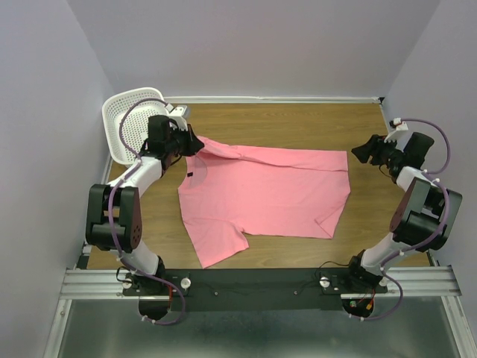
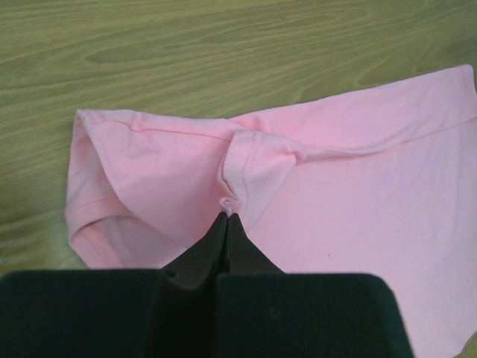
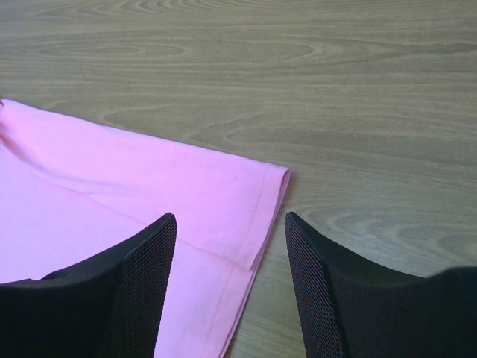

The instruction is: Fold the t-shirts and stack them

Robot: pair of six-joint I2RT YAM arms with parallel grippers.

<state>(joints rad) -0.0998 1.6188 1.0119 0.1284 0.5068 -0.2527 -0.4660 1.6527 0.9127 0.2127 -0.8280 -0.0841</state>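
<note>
The sleeve's hem [image 2: 237, 179] bunches at my left gripper's fingertips, so next my left gripper lays the sleeve over the shirt [image 1: 229, 177], takes the hem and smooths it flat.
The pink t-shirt [image 1: 268, 190] lies spread on the wooden table, its far edge folded over. My left gripper [image 1: 192, 143] is shut on a pinch of the shirt's far left sleeve and holds it slightly raised; in the left wrist view the fingertips [image 2: 227, 216] pinch the bunched cloth [image 2: 246, 160]. My right gripper [image 1: 361, 153] is open and empty, just right of the shirt's far right corner. In the right wrist view that hem corner [image 3: 261, 194] lies below and between the open fingers [image 3: 145, 261].
A white perforated basket [image 1: 130, 119] leans against the left wall at the back left, right behind my left gripper. Bare wood [image 1: 298, 123] runs behind the shirt and to its right [image 1: 373, 224].
</note>
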